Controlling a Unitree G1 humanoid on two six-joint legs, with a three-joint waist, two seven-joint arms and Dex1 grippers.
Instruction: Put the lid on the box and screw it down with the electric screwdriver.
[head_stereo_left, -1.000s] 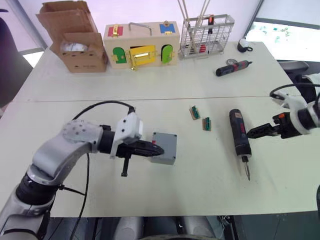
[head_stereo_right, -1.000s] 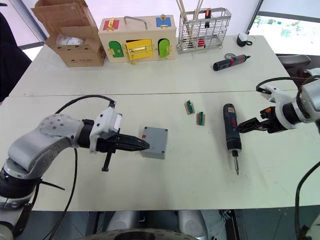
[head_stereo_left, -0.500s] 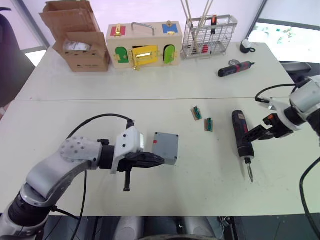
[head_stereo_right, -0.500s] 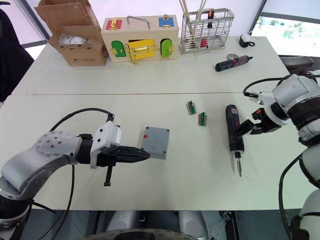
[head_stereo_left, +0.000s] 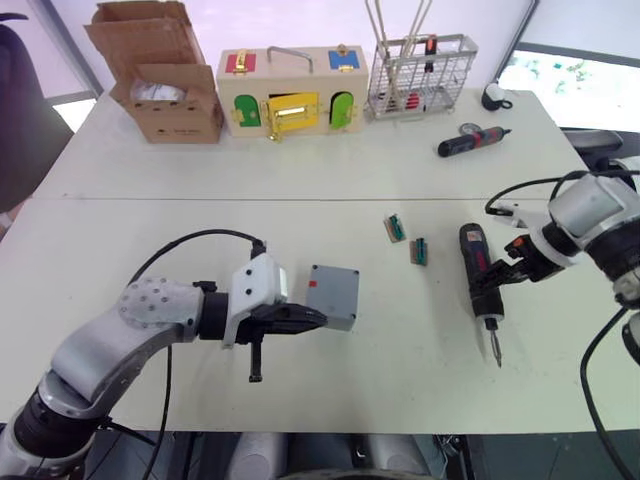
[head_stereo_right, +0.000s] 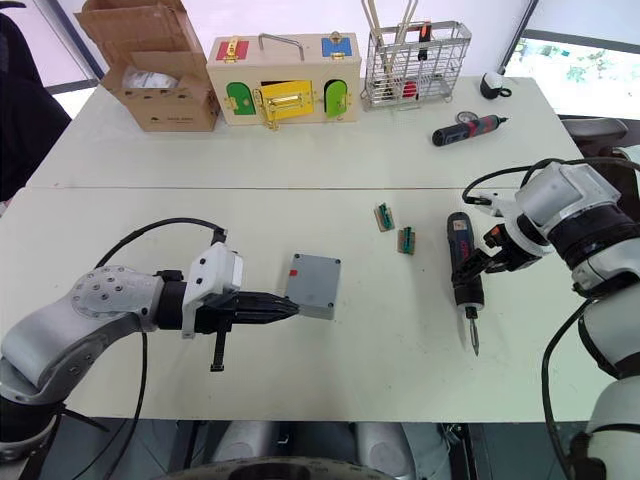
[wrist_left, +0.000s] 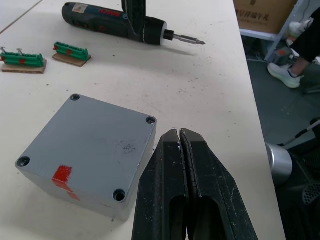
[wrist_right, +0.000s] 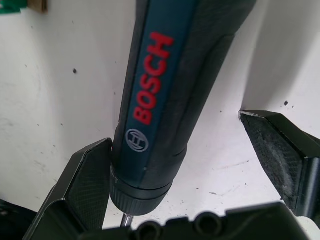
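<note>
The electric screwdriver (head_stereo_left: 479, 264) will roll to the side when I close my right gripper, because one finger touches the rounded body (wrist_right: 113, 159) and the other finger is apart from it.
The grey box (head_stereo_left: 333, 297) sits mid-table with the lid (wrist_left: 89, 141) seated flat on top, corner screw holes and a red sticker showing. My left gripper (head_stereo_left: 318, 318) is shut and empty, its tips beside the box's near side. The electric screwdriver (head_stereo_left: 479, 268) lies on the table to the right, bit pointing toward the front edge. My right gripper (wrist_right: 175, 135) is open and straddles the screwdriver's (wrist_right: 165, 75) body near the chuck. One finger (wrist_right: 87, 175) rests against it; the other stands apart.
Two green terminal blocks (head_stereo_left: 394, 227) (head_stereo_left: 419, 249) lie between the box and the screwdriver. A smaller black-and-red screwdriver (head_stereo_left: 470, 142), a wire basket (head_stereo_left: 420, 75), a wooden box with coloured doors (head_stereo_left: 292, 92) and a cardboard box (head_stereo_left: 160, 80) stand at the back.
My right gripper has moved left from beside the electric screwdriver to around its body. The left gripper has moved a little toward the front edge and the box has stayed put; the camera has shifted a little.
</note>
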